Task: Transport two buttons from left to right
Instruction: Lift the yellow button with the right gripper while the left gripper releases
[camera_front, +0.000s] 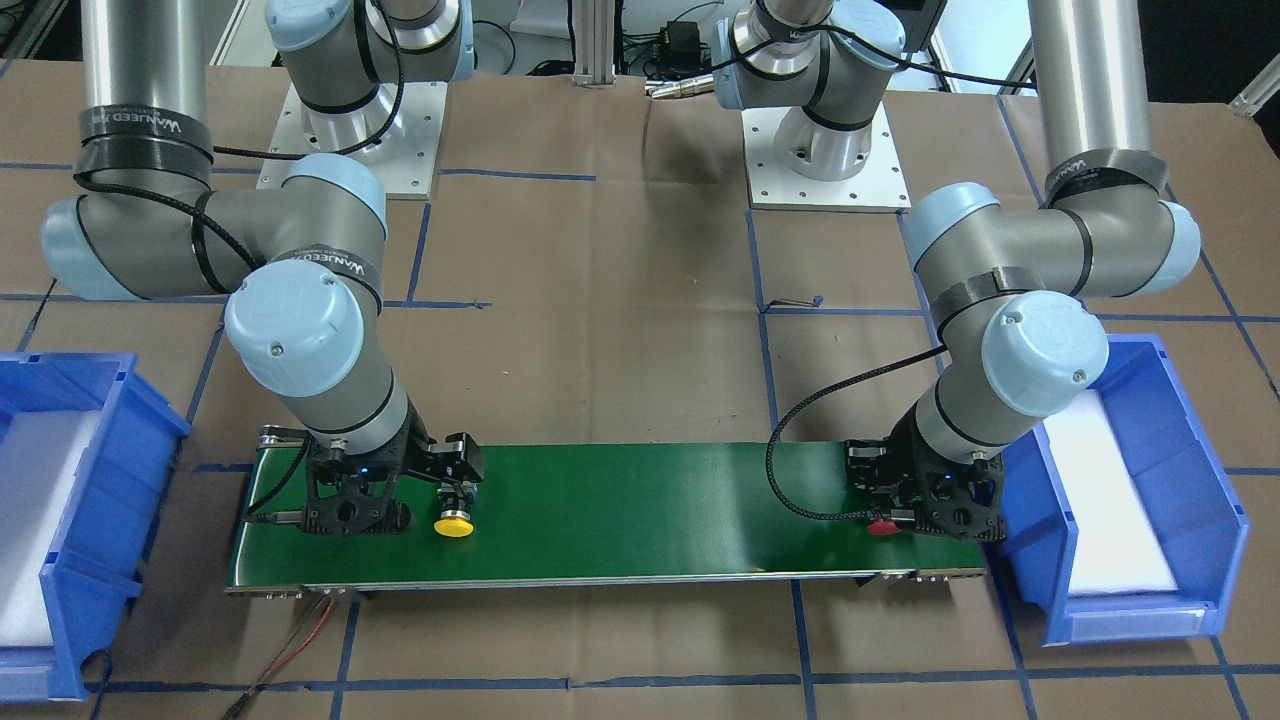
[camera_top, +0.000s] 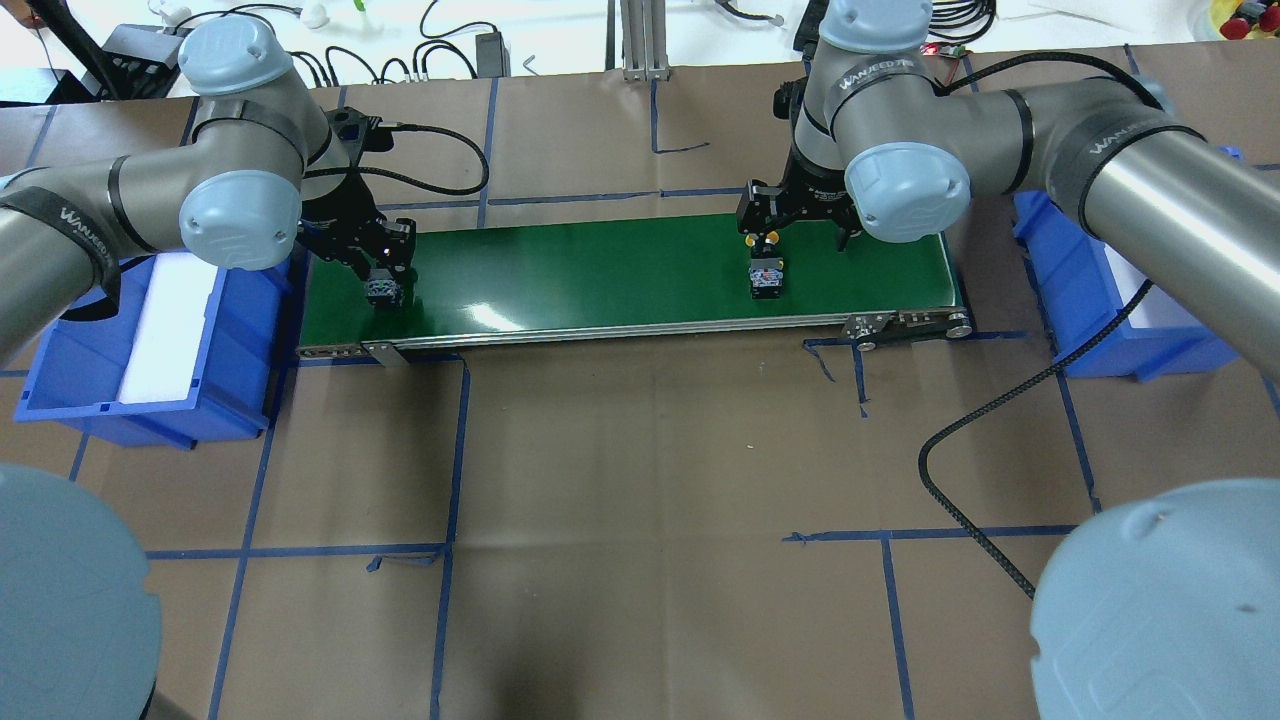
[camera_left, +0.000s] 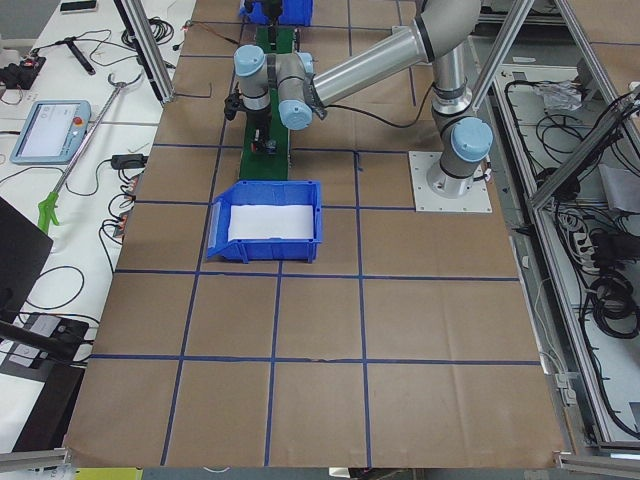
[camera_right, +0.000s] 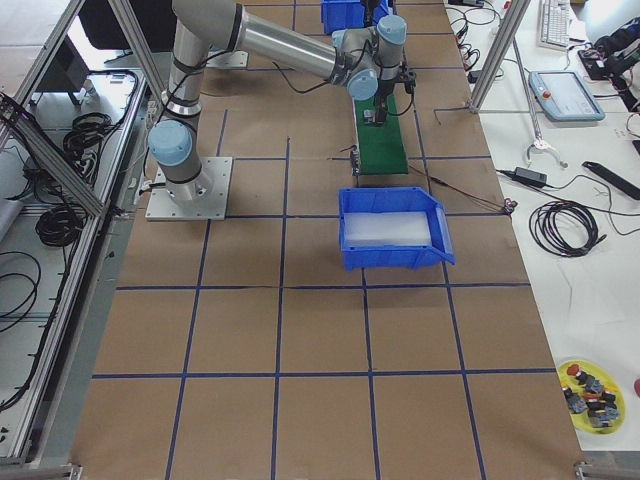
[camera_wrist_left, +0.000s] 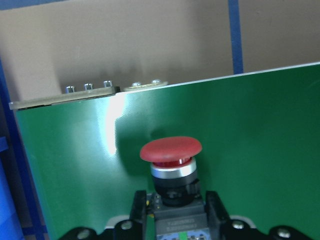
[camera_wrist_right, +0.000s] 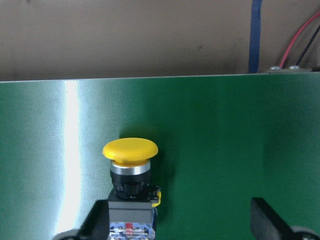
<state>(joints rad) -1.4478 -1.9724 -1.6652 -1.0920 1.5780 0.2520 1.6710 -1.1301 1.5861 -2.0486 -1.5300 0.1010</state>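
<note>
Red wires (camera_front: 314, 626) lead to the green conveyor belt, so the red button (camera_front: 882, 527) will ride along the belt when I take the yellow button away.
A green conveyor belt (camera_top: 600, 270) lies across the table. The red button (camera_wrist_left: 171, 150) is at the belt's left end, and my left gripper (camera_wrist_left: 176, 212) is shut on its grey body, cap pointing away from the robot; it also shows in the front view (camera_front: 882, 526). The yellow button (camera_wrist_right: 130, 148) lies on the belt near its right end, also seen in the front view (camera_front: 455, 525). My right gripper (camera_wrist_right: 180, 220) is open wide just above the belt, the yellow button next to one finger, the other finger well apart.
A blue bin (camera_top: 120, 380) with a white liner stands off the belt's left end, and another blue bin (camera_top: 1100, 300) off its right end. Brown paper with blue tape lines covers the table. A black cable (camera_top: 980, 440) hangs from the right arm.
</note>
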